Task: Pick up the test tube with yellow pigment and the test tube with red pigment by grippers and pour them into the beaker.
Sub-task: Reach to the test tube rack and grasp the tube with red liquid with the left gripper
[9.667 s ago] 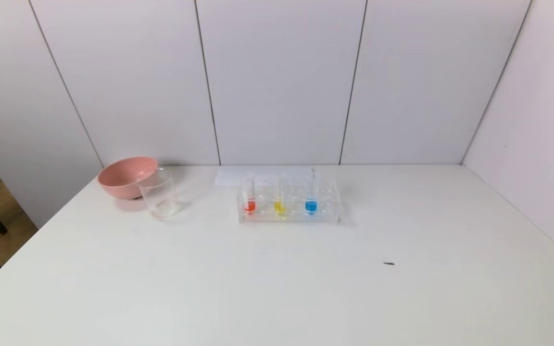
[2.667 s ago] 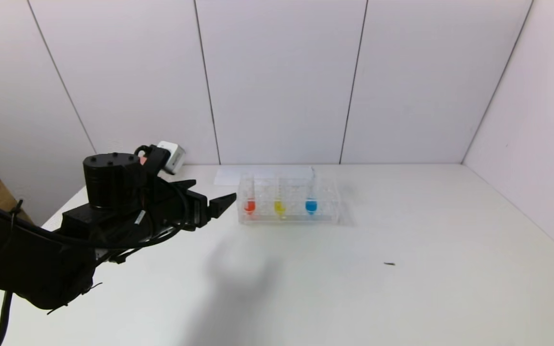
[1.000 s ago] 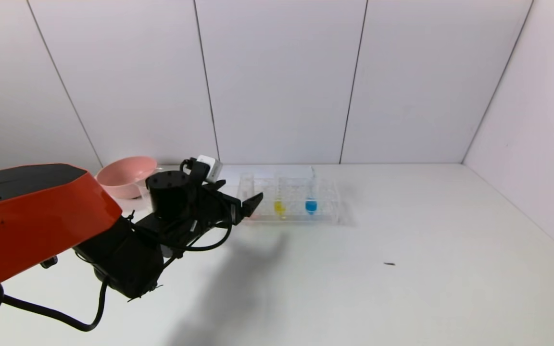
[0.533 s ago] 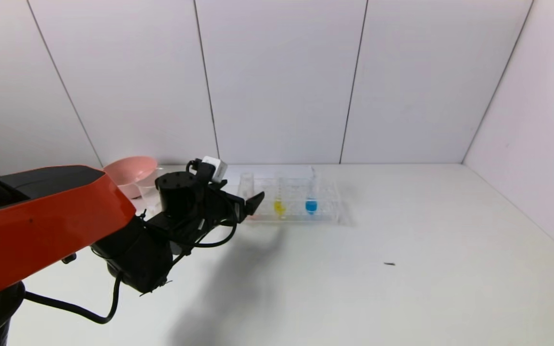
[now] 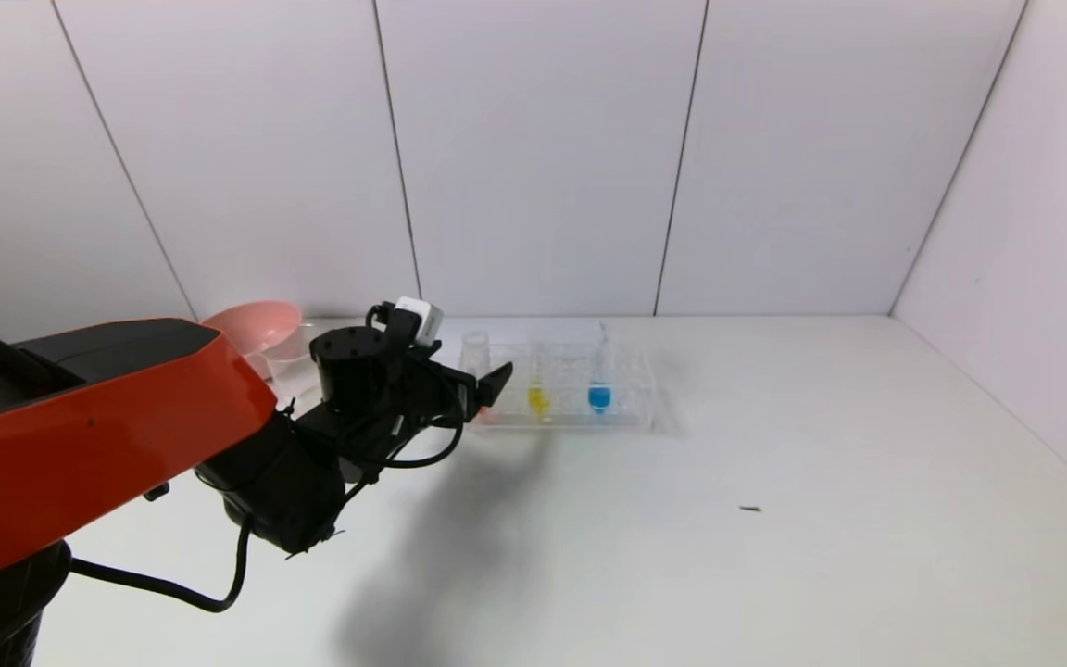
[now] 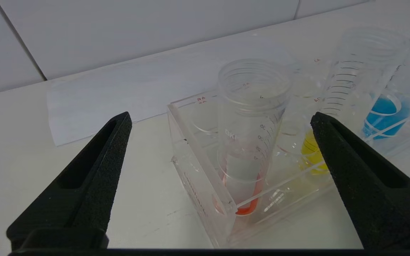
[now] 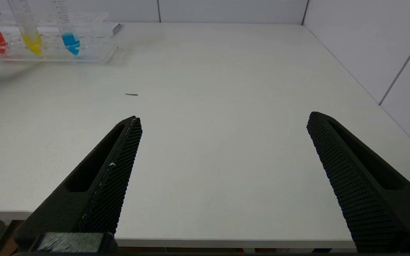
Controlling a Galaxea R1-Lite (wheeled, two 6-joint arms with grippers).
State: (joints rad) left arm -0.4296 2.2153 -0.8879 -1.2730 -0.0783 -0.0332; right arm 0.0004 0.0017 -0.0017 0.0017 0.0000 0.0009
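Note:
The red liquid (image 6: pixel 248 207) will flow freely into the beaker when I tilt the red test tube to pour, since the red test tube's threaded opening (image 6: pixel 255 84) is open.
The red test tube (image 6: pixel 251 124) stands at the rack's left end, with the yellow test tube (image 6: pixel 347 99) beside it. In the head view I see the red tube's top (image 5: pixel 473 347), its liquid hidden behind my left gripper (image 5: pixel 493 382), and the yellow tube (image 5: pixel 538 398). In the left wrist view my left gripper (image 6: pixel 221 115) is open, its jaws on either side of the red tube and not touching it. The beaker (image 5: pixel 291 366) is partly hidden behind my left arm. My right gripper (image 7: pixel 222 117) is open and empty over the table's near edge.
A blue-liquid tube (image 5: pixel 599 396) stands in the same clear rack (image 5: pixel 626 412). A pink bowl (image 5: pixel 251 324) sits behind the beaker. A white paper sheet (image 5: pixel 441 338) lies behind the rack. A small dark speck (image 5: pixel 749 509) lies on the table at the right.
My left arm came in from the left and its open gripper has moved right, up to the rack's left end, now covering the red liquid in the head view.

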